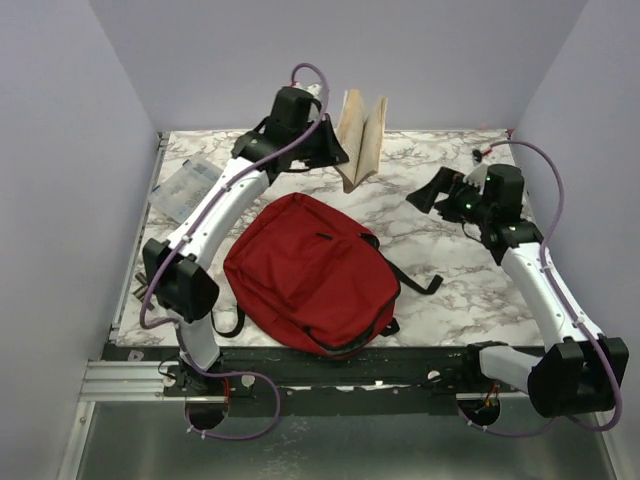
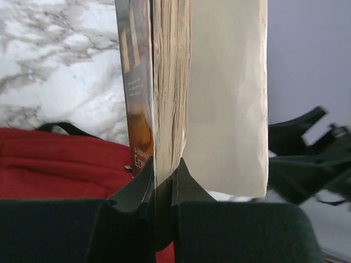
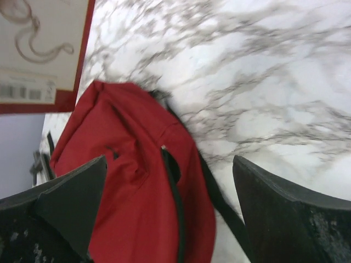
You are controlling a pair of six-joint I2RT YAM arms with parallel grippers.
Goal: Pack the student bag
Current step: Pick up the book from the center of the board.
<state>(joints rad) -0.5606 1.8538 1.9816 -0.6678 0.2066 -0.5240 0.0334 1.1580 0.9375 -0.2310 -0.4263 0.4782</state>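
Observation:
The book's pages splay (image 1: pixel 360 145) apart at the top (image 1: pixel 366 108), so the book will stay fanned when I carry it into the student bag with my right gripper.
The student bag (image 1: pixel 305 270) is a dark red backpack lying flat in the middle of the marble table, its black straps trailing to the right. It also shows as red fabric (image 2: pixel 55 164) low in the left wrist view. My left gripper (image 2: pixel 164 164) is shut on the lower edge of a paperback book (image 2: pixel 170 82), which it holds upright above the back of the table (image 1: pixel 362 135), pages fanned open. My right gripper (image 3: pixel 170 161) is open and holds nothing. It hovers right of the bag (image 3: pixel 126 192), whose zipper runs below its fingers.
A clear plastic case (image 1: pixel 185 188) lies at the table's left edge. Pale grey walls close in the table on three sides. The book's back cover (image 3: pixel 38 49) shows at the top left of the right wrist view. The right gripper (image 2: pixel 307 159) appears beyond the book.

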